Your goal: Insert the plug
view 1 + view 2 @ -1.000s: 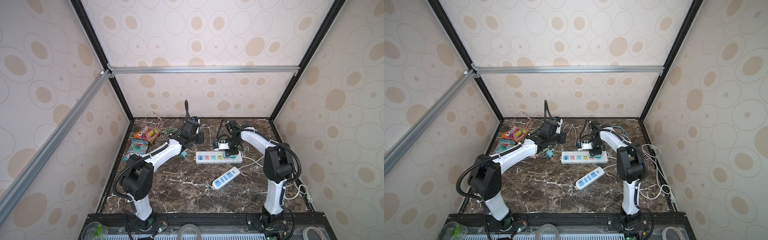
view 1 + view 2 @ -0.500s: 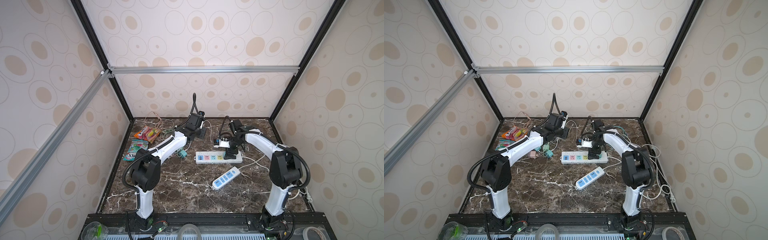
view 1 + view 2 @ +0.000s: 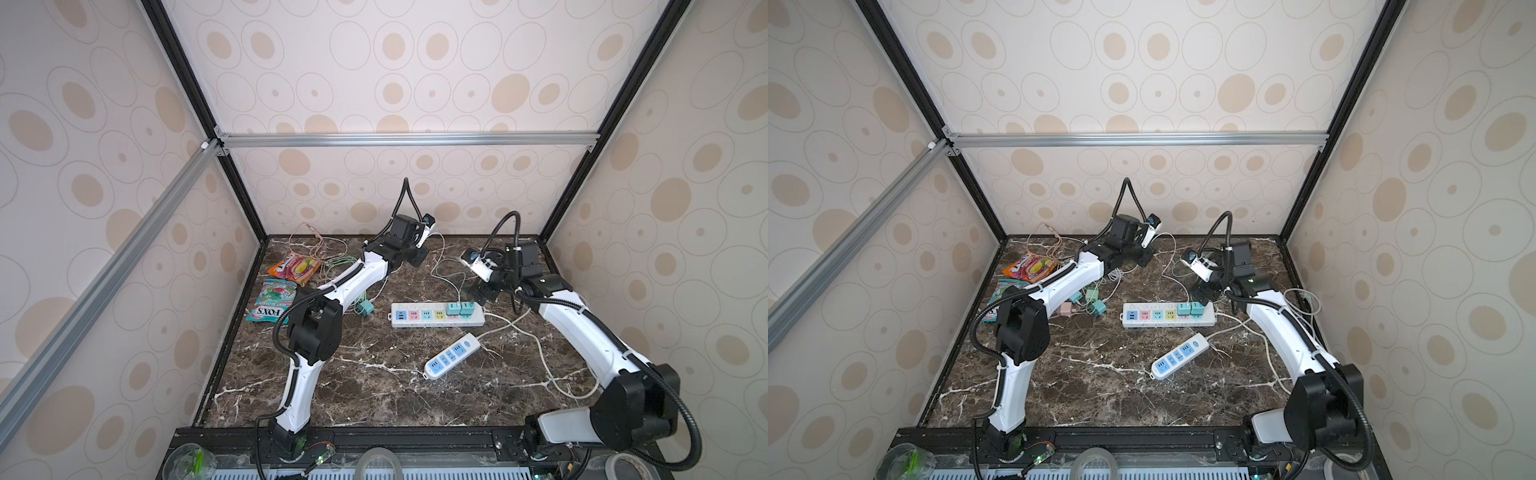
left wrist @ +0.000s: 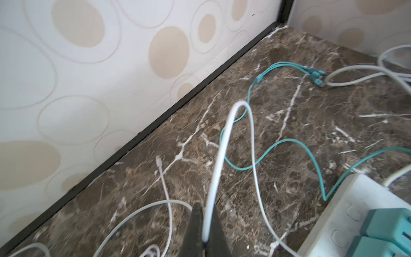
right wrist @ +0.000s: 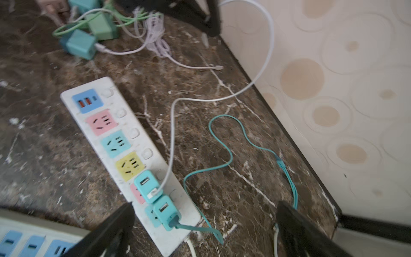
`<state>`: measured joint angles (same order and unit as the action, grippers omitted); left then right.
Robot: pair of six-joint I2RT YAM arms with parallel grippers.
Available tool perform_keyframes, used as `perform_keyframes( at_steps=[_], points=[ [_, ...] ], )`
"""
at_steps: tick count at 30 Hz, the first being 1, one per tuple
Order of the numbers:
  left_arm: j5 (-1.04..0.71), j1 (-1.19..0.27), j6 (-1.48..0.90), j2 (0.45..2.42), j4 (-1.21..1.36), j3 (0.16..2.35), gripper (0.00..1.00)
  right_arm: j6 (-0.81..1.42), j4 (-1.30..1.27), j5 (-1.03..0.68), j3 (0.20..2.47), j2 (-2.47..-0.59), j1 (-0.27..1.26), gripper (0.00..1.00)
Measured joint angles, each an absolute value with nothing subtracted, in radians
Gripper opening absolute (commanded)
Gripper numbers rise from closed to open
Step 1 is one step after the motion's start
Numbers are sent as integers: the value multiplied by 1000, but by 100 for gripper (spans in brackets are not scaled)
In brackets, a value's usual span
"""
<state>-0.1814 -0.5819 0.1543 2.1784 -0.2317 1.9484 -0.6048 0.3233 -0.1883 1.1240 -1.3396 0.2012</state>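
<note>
The white cable (image 3: 434, 272) reaches toward the loose adapters. Next, my left gripper sets it down behind the teal plugs (image 3: 454, 270) before it takes a loose teal adapter.
A white power strip (image 3: 436, 323) (image 5: 184, 207) lies mid-table. Two teal plugs sit in its sockets at the right end. One plug (image 5: 146, 184) (image 3: 454, 308) carries a white cable (image 5: 175, 115) (image 4: 222, 144), the other plug (image 5: 165, 213) a teal cable. My right gripper (image 5: 204, 211) (image 3: 482, 293) hovers open well above that end, its fingers (image 5: 120, 220) wide apart and touching nothing. My left gripper (image 4: 205, 222) (image 3: 417, 257) is raised near the back wall, shut on the white cable, which loops up from its tips.
A second white strip with blue sockets (image 3: 451, 357) lies nearer the front. Loose teal and green adapters (image 5: 80, 44) with tangled cables lie to the strip's left. Two candy bags (image 3: 293, 268) sit at the far left. A teal cable (image 4: 289, 142) snakes along the back wall.
My right gripper has opened and risen well clear of the plugs on the strip. The left arm has swung right and up toward the back wall, pulling the white cable along.
</note>
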Motion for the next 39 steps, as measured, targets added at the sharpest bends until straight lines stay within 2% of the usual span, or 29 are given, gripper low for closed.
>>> perform_keyframes(
  at_steps=[8, 12, 18, 24, 28, 31, 35, 39],
  points=[
    [-414, -608, 215, 2250, 99, 1903, 0, -227, 137, 30, 1028, -1209, 160, 100],
    [-511, -641, 244, 2246, 413, 1779, 0, -144, 104, 95, 982, -1177, 157, 100],
    [-567, -670, 244, 2231, 588, 1751, 0, -93, 99, 141, 949, -1176, 156, 100],
    [-524, -662, 336, 2042, 497, 1664, 0, -81, 89, 155, 949, -1176, 155, 100],
    [-447, -651, 391, 1829, 465, 1486, 0, -67, 72, 155, 934, -1176, 155, 100],
    [-434, -646, 406, 1740, 461, 1389, 0, -64, 67, 155, 921, -1176, 155, 100],
    [-464, -646, 413, 1772, 446, 1390, 0, -47, 65, 155, 920, -1176, 155, 100],
    [-526, -646, 407, 1937, 416, 1541, 0, -24, 60, 155, 911, -1169, 155, 99]
  ],
)
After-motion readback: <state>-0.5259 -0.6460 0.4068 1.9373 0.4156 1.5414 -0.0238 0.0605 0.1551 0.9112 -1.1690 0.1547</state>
